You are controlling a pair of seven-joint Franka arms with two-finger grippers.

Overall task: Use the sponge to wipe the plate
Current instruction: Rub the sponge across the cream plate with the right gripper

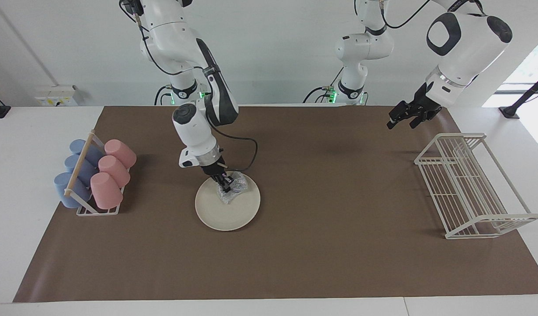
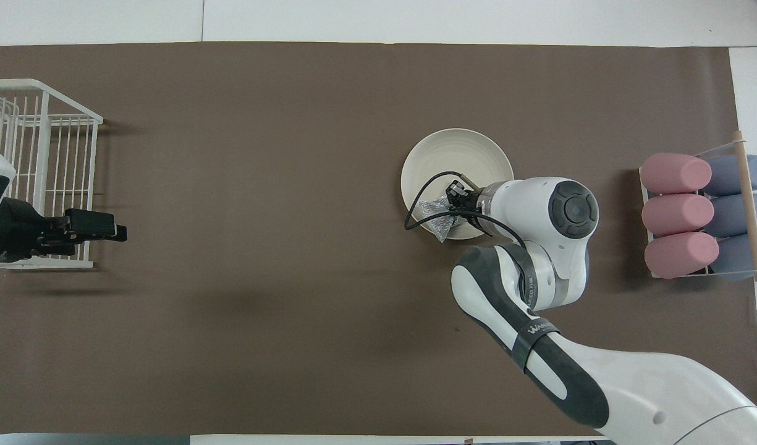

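Observation:
My left gripper will carry the crinkled sponge point(image 2: 438, 218), and the sponge's loose end should stay spread, because the sponge fans out from my right gripper's pinch point(image 2: 458, 211).
The cream-white plate point(image 1: 222, 215) point(image 2: 455, 148) lies on the brown mat, toward the right arm's end of the table. The crinkled silvery sponge point(image 1: 238, 186) point(image 2: 435, 215) rests on the part of the plate nearest the robots. My right gripper point(image 1: 225, 186) point(image 2: 449, 205) is shut on the sponge and presses it down onto the plate. My left gripper point(image 1: 401, 124) point(image 2: 114, 227) hangs open and holds nothing, in the air over the mat's edge beside the wire rack.
A white wire rack point(image 1: 471, 184) point(image 2: 38, 179) stands at the left arm's end of the table. A small stand with pink and blue cups point(image 1: 95, 173) point(image 2: 699, 216) lying on their sides sits at the right arm's end. A black cable loops over the plate.

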